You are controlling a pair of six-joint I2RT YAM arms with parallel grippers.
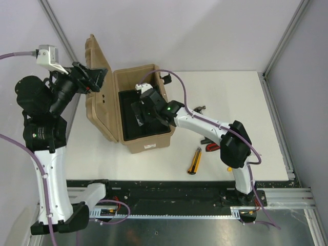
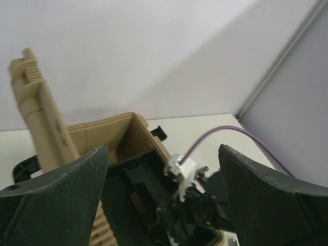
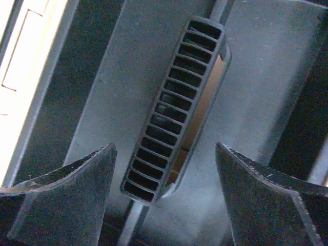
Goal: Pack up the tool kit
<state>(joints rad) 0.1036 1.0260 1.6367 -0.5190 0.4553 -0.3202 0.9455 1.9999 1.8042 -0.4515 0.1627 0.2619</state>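
Observation:
I should lift the black tray (image 1: 134, 131) out by its ribbed handle (image 3: 173, 108) with my right gripper before the tools go in, because the tray covers the tan toolbox's bottom.
A tan toolbox (image 1: 146, 142) stands open at the table's left, its lid (image 1: 97, 87) raised. A black tray (image 1: 128, 110) sits inside it. My right gripper (image 1: 139, 110) is open and reaches down into the box; in its wrist view the open jaws straddle the tray's ribbed handle (image 3: 171, 110) without touching it. My left gripper (image 1: 94, 78) is open and empty, raised beside the lid's top edge (image 2: 36, 107). A yellow utility knife (image 1: 194, 160) and red-handled pliers (image 1: 211, 147) lie on the table right of the box.
A metal tool (image 1: 199, 108) lies behind my right arm. The white table (image 1: 246, 113) extends right to a frame rail (image 1: 279, 128). A purple cable (image 1: 177, 84) loops over the box.

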